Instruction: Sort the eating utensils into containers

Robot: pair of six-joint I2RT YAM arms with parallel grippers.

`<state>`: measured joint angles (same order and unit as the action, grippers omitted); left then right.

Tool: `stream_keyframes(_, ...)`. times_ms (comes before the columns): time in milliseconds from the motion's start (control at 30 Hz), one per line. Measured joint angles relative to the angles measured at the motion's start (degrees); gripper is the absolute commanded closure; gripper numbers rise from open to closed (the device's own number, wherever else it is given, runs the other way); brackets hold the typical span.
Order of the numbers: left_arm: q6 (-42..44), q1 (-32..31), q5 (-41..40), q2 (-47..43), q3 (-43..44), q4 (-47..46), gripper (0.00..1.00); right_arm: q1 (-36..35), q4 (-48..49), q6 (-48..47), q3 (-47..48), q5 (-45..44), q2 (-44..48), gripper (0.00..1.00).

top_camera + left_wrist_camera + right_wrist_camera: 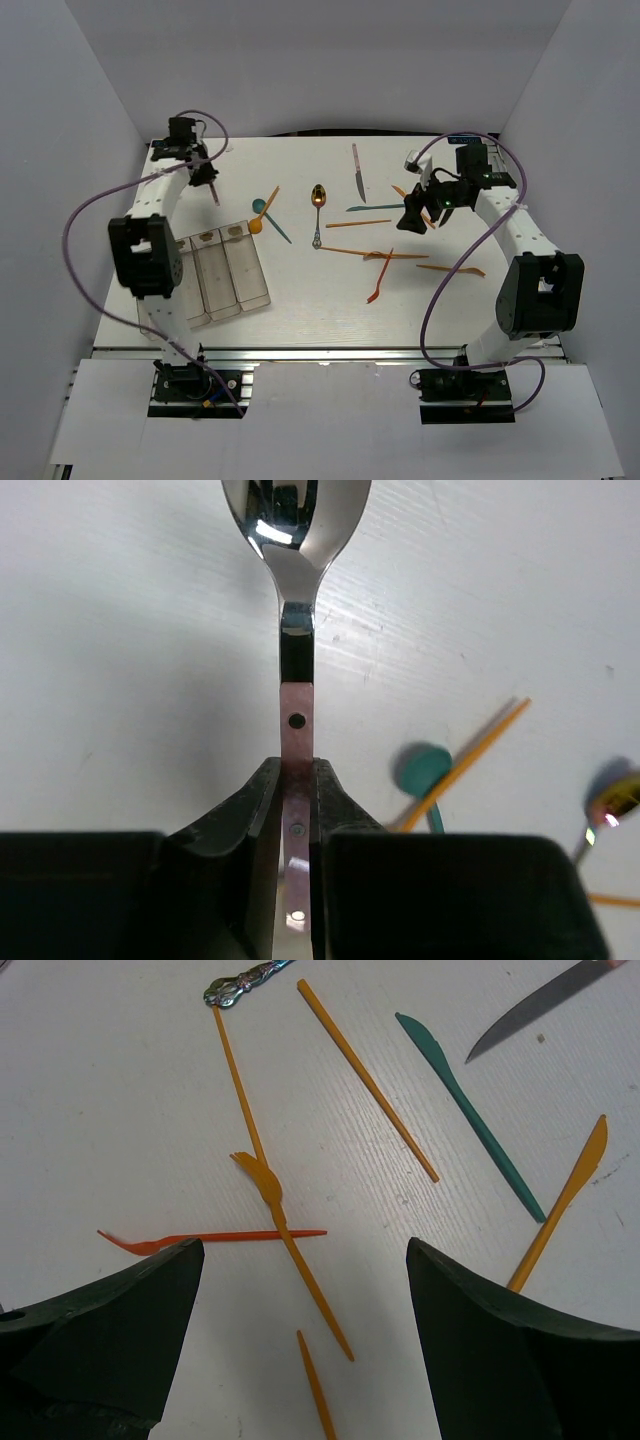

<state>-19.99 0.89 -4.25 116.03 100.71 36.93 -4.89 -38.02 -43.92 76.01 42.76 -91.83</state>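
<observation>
The silver-bowled spoon (215, 194) is already in line with the long sides of the clear bins. I keep carrying it with my left gripper until it is inside the bin (148, 318) closest to the wall.
My left gripper (205, 176) (297, 770) is shut on the pinkish handle of a silver-bowled spoon (296, 520), held over the table's far left. My right gripper (414, 214) (305, 1260) is open and empty above scattered utensils: a yellow-orange fork (266, 1186), a red-orange fork (215, 1237), an orange stick (367, 1080), a teal knife (470, 1115), an orange knife (567, 1192) and a dark knife blade (535, 1012). A gold spoon (318, 198) lies mid-table. The clear bins (226, 275) stand at the near left.
A teal spoon (262, 207) (421, 768) and an orange spoon (478, 752) lie crossed right of the bins. The dark knife (357, 172) lies at the back. White walls enclose the table on three sides.
</observation>
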Motion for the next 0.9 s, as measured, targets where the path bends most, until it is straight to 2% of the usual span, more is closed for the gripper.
stream_keyframes(267,0.0,6.9,2.6,-32.8,-23.5,0.3,1.00,0.0,0.5,0.0,-1.5,1.7,0.2,0.12)
stream_keyframes(433,0.0,10.0,1.4,-47.6,-38.6,4.2,1.00,0.0,0.6,0.0,-1.9,3.5,0.2,0.12)
stream_keyframes(600,-0.4,11.5,-1.0,-52.6,-46.0,9.9,1.00,0.0,0.6,-0.3,-1.9,4.9,0.2,0.12)
stream_keyframes(767,-0.1,12.5,-4.1,-53.4,-46.5,12.5,1.00,0.0,0.6,-0.5,-1.9,6.9,-0.7,0.12)
stream_keyframes(900,3.2,12.7,-4.3,-49.7,-45.5,12.9,1.00,0.0,0.6,-0.9,-1.9,8.0,-1.5,0.12)
